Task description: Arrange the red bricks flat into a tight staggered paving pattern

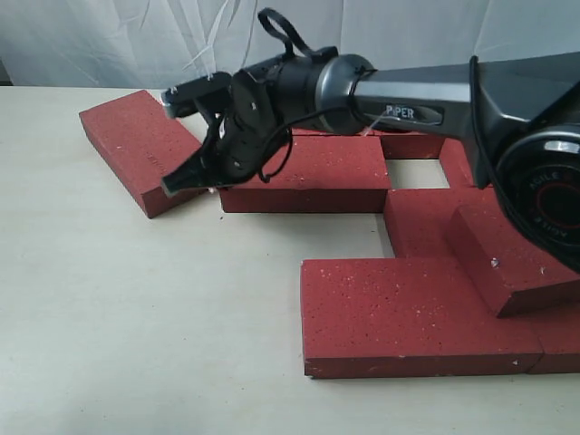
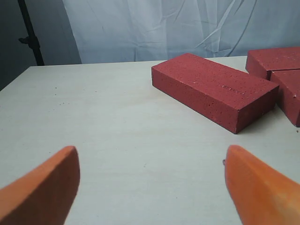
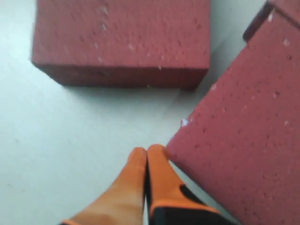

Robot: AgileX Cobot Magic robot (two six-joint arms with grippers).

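Observation:
My right gripper has a gap (image 1: 417, 173) to close between the middle brick and its row. It should push the middle brick's end (image 1: 228, 200) facing the crooked brick until the gap is closed.
Several red bricks lie flat in a loose cluster at the right: a front brick (image 1: 417, 313), a middle brick (image 1: 304, 172), and a smaller-looking one (image 1: 507, 258) resting on top of others. One loose brick (image 1: 136, 149) lies askew at the far left. My right gripper (image 1: 172, 185) reaches across between this loose brick and the middle one. It is shut and empty, and its fingertips (image 3: 157, 153) touch the corner of a brick (image 3: 243, 136); another brick (image 3: 122, 42) lies just beyond. My left gripper (image 2: 152, 178) is open over bare table, short of the askew brick (image 2: 213, 89).
A square gap of bare table (image 1: 417, 174) shows among the bricks at the back right. Pale tabletop (image 1: 136, 317) spreads across the front left. A white cloth backdrop (image 1: 109, 41) hangs behind the table. The right arm's body (image 1: 535, 136) covers the bricks at the far right.

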